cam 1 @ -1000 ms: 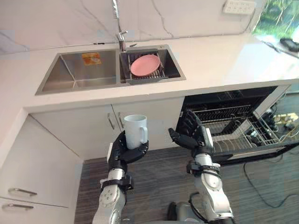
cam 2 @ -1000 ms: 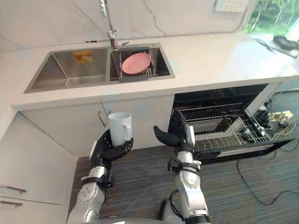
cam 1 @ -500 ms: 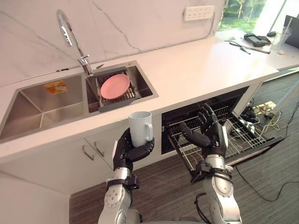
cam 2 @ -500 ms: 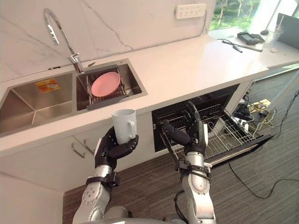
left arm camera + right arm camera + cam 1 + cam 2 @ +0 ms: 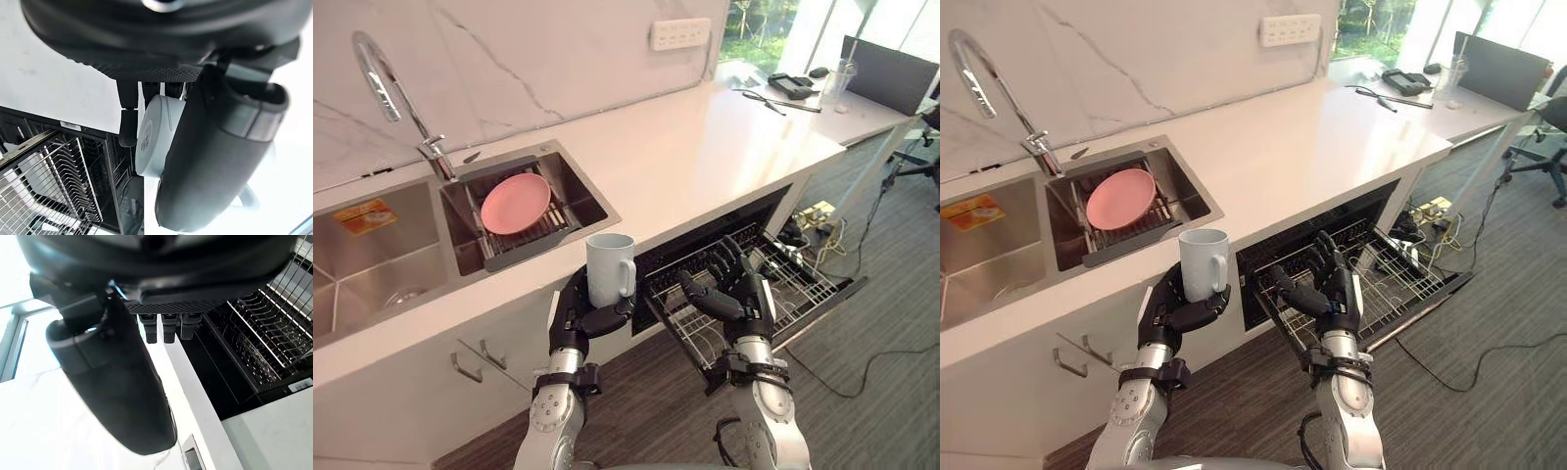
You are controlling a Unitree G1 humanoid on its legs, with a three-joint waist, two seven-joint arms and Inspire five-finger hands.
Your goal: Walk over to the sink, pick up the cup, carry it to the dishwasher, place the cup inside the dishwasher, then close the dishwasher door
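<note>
My gripper will place the cup inside, and the cup will rest tipped on its side, because the dishwasher's wire rack has raised wires and open gaps.
A pale blue-white cup stands upright in my left hand, fingers and thumb curled round its lower part, held in front of the counter edge. In the left wrist view the cup shows past the thumb. My right hand is open beside it, fingers spread, over the pulled-out wire rack of the open dishwasher under the counter. The sink lies behind and to the left, with a pink plate on a drain rack in its right basin.
A tall tap rises behind the sink. The white counter runs to the right with small items at its far end. Cables and a power strip lie on the wood floor beside the dishwasher. Cabinet doors with handles stand at the left.
The camera has turned rightward: sink has slid left in view and the dishwasher is more central. My left hand still holds the cup and the right stays open.
</note>
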